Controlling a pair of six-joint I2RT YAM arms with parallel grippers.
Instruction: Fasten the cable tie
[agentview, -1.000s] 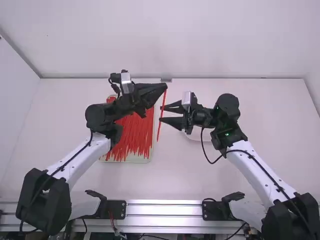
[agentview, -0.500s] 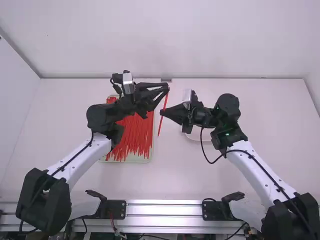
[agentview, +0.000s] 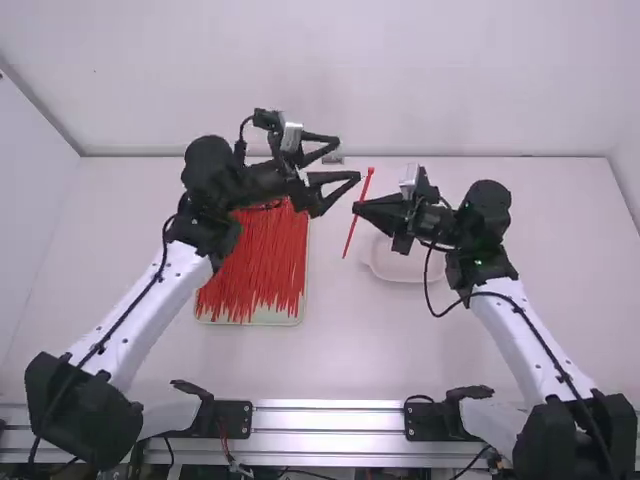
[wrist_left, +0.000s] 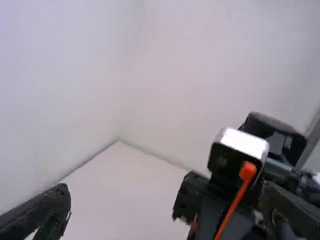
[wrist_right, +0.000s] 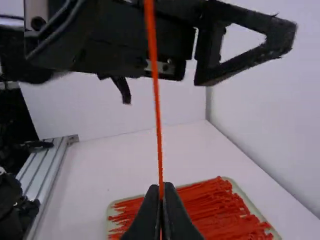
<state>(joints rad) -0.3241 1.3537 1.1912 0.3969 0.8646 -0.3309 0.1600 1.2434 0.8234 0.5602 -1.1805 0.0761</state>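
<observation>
The red tie's strap is thin and hangs under its blocky head, so I expect the strap to bend into a loop when I pull the strap's end through.
A single red cable tie hangs tilted above the table, its head uppermost. My right gripper is shut on its strap partway down. In the right wrist view the strap rises straight up from my right gripper. My left gripper stands open just left of the tie's head, apart from it. The left wrist view shows the orange-red head in front of the right arm's wrist camera, with one left finger at the edge.
A tray with a pile of several red cable ties lies on the table under the left arm; the pile also appears in the right wrist view. A white dish sits below the right gripper. Walls close off the back and left.
The right gripper shut on the tie and carried it right. The left gripper let go of the tie, opened, and moved slightly back and to the right.
</observation>
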